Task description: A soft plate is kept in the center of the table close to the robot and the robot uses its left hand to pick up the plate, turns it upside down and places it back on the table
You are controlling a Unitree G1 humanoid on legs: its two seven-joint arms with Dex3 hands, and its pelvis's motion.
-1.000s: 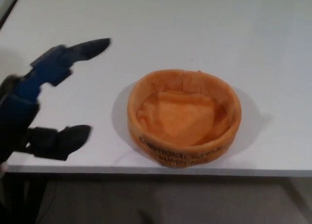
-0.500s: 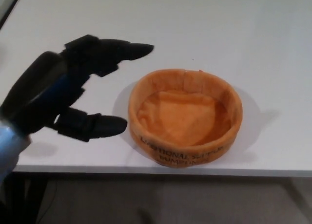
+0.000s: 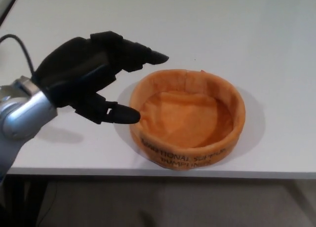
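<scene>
I expect the soft plate [image 3: 183, 121] to stay round when I turn it upside down, because the raised fabric walls [image 3: 185, 82] stand upright all around.
An orange soft plate [image 3: 187, 119] with raised fabric walls and dark lettering on its near side sits right way up on the white table [image 3: 222, 34], close to the front edge. My left hand [image 3: 94, 76] hovers just left of it, open, with the thumb tip at the plate's left wall and the upper fingers [image 3: 148, 54] reaching toward the far-left rim. Nothing is held. The right hand does not show.
The table's front edge [image 3: 158, 173] runs just below the plate, with dark floor beneath. A thin black cable [image 3: 19, 47] loops behind my left wrist.
My left hand has moved right and slightly up, closing in on the plate's left side. The plate has not moved.
</scene>
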